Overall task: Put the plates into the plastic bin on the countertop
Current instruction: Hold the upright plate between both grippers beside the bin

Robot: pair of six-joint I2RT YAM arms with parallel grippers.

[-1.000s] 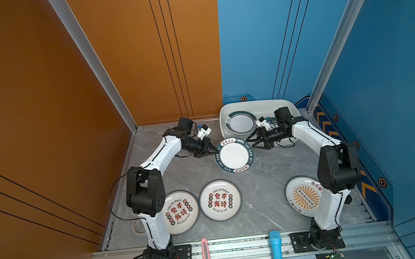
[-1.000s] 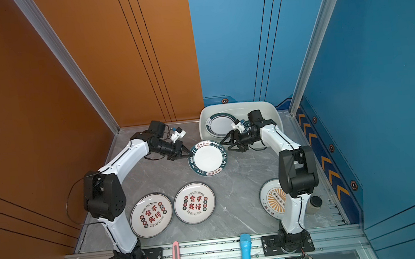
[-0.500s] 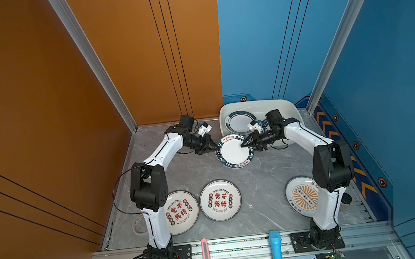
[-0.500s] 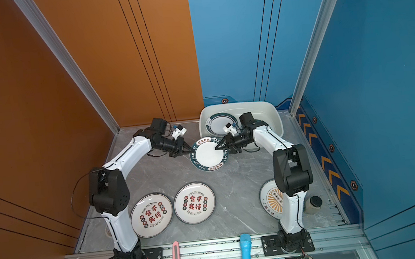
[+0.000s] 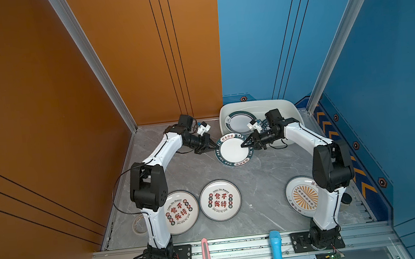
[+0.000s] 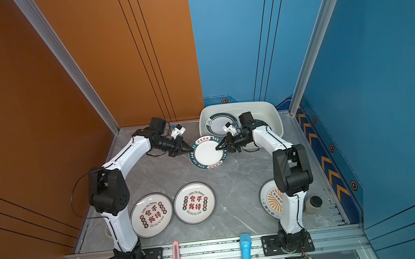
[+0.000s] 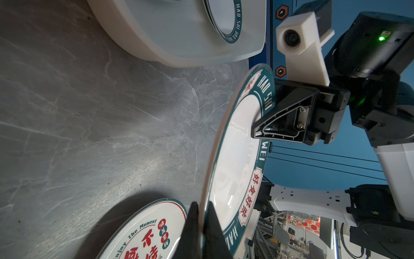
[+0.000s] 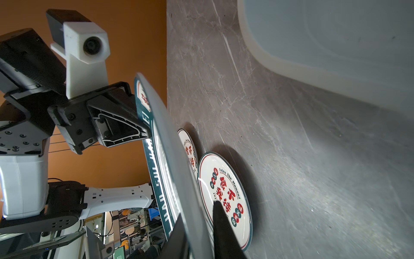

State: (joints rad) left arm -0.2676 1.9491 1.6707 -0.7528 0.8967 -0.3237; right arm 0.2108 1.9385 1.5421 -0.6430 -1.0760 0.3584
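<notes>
The robot's two grippers are on the plate's opposite rims (image 5: 219, 154), so the left gripper should open and move away before the right gripper sets the plate down onto the bin's matching plate (image 7: 223, 18).
A white plate with a dark-green lettered rim (image 5: 232, 150) (image 6: 207, 153) hangs tilted above the countertop (image 5: 258, 177), held from both sides. My left gripper (image 5: 215, 149) (image 6: 190, 150) (image 7: 202, 206) is shut on its left rim. My right gripper (image 5: 242, 146) (image 6: 217, 148) (image 8: 197, 224) is shut on the opposite rim. Just behind stands the white plastic bin (image 5: 256, 102) (image 6: 238, 103) with two green-rimmed plates (image 5: 239, 121) lying inside. Two plates with red characters (image 5: 181, 211) (image 5: 220, 200) and a sunburst plate (image 5: 302, 200) lie near the front edge.
A tape roll (image 5: 139, 225) lies by the left arm's base. A small jar (image 6: 314, 204) stands at the front right. A pink tool (image 5: 206, 257) and a blue handle (image 5: 276, 249) rest on the front aluminium rail. Walls close in the back and both sides.
My right gripper has reached in to the plate's right rim and closed on it. The left gripper has kept its grip, and the plate has shifted slightly toward the bin.
</notes>
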